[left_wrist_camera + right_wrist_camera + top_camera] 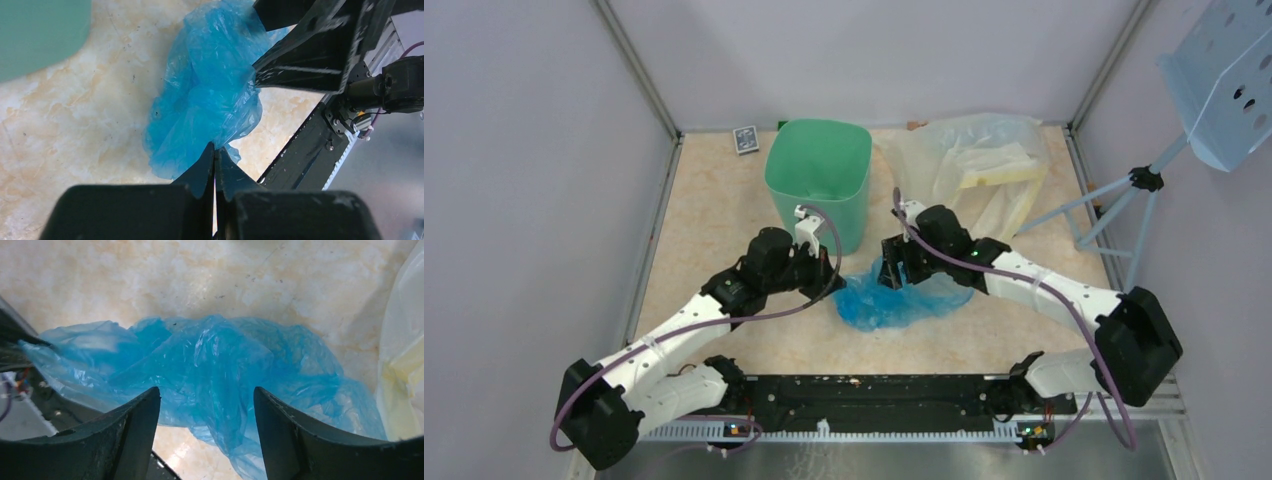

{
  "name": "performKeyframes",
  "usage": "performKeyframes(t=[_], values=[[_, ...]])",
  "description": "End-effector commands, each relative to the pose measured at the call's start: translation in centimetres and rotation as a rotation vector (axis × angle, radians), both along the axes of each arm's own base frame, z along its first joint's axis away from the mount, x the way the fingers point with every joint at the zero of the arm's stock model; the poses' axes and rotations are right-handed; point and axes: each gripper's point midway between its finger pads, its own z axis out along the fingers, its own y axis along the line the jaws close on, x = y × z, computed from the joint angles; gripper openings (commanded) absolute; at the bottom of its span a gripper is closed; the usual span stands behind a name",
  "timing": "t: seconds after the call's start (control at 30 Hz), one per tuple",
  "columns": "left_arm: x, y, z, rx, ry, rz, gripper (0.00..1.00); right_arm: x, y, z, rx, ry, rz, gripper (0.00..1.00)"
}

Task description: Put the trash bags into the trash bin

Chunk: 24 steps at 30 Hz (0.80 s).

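Note:
Next, my right gripper closes on the bag and pulls it away from my left gripper while my left gripper keeps hold of the left edge, because I have the blue bag bunched on the table with only my left gripper holding it.
The trash bag is a crumpled, translucent blue sheet lying on the table just in front of the trash bin, a mint-green bin standing upright. My left gripper is shut, its tips pinching the left edge of the blue bag, which pulls to a point there. My right gripper is open and hangs just over the bag, one finger on each side of a raised fold. In the top view the left gripper is at the bag's left end, the right one over its middle. A corner of the bin shows in the left wrist view.
A larger clear bag with yellow bands lies right of the bin, close to the right arm; its edge shows beside the blue bag. A card deck sits at the back wall. A blue perforated panel on a tripod stands at the right. A black rail runs along the near edge.

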Motion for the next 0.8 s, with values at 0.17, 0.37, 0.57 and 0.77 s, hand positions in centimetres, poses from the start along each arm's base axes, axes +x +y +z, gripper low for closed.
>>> performKeyframes(t=[0.17,0.37,0.57,0.77], values=[[0.2,0.3,0.3,0.011,-0.026,0.015,0.0,5.7,-3.2,0.9,-0.317,-0.261,-0.332,0.33],[0.8,2.4,-1.4,0.107,0.012,0.133,0.0,6.4,-5.5,2.8,-0.328,-0.31,-0.411,0.16],[1.0,4.1,-3.9,0.186,0.078,0.232,0.0,6.6,-8.0,4.5,-0.236,-0.277,-0.469,0.0],[0.4,4.3,-5.5,0.21,0.121,0.227,0.0,4.8,-6.3,10.0,0.022,-0.308,-0.386,0.0]])
